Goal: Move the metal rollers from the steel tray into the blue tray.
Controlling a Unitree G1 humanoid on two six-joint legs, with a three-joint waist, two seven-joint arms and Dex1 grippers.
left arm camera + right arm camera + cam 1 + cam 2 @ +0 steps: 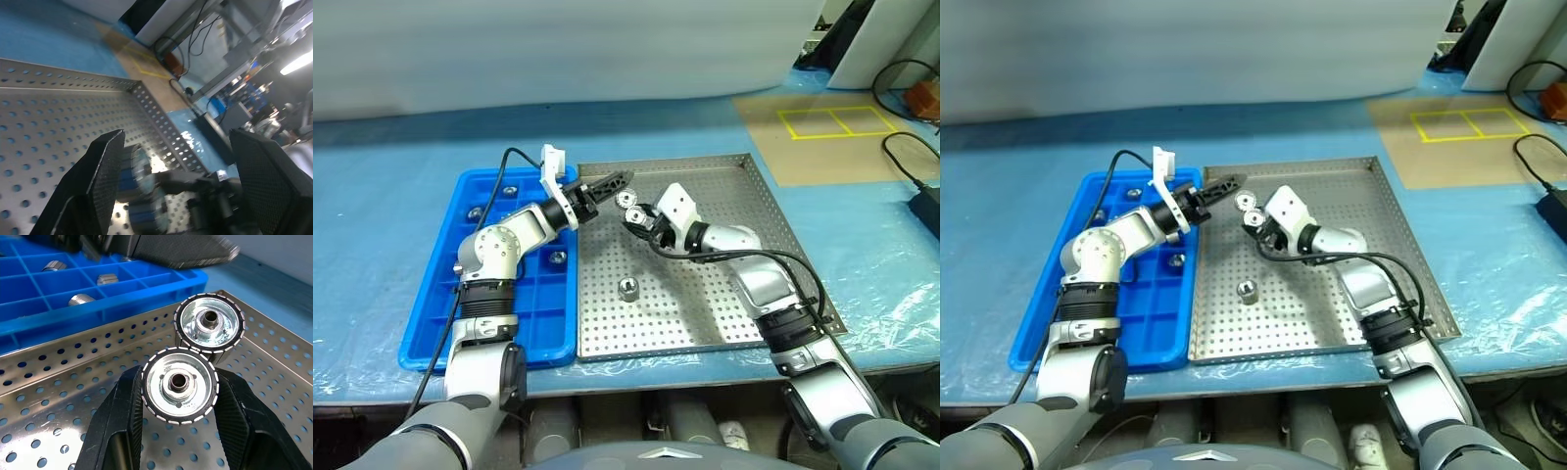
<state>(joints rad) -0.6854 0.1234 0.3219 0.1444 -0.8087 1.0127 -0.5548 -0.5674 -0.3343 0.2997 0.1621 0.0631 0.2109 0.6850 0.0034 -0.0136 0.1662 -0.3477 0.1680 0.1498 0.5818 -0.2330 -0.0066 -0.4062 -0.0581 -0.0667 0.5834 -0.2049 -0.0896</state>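
Observation:
I should grip the second roller [626, 198] with my left gripper and pull it off before I place both, because it is sticking to the roller in my right gripper [635, 215].
Above the steel tray [734, 206], my right gripper [179, 396] is shut on a metal roller [179, 385]. A second roller [210, 325] sits tight against the first one, on its far side. My left gripper [615, 186] is open and points level at this pair. One more roller [628, 289] stands on the steel tray's perforated floor. The blue tray [431, 323] lies left of the steel tray, with rollers [558, 258] in several of its compartments.
Blue plastic sheeting covers the table. A brown board with yellow tape squares [832, 122] lies at the back right. A black cable and box [925, 211] sit at the right edge. The two trays touch side by side.

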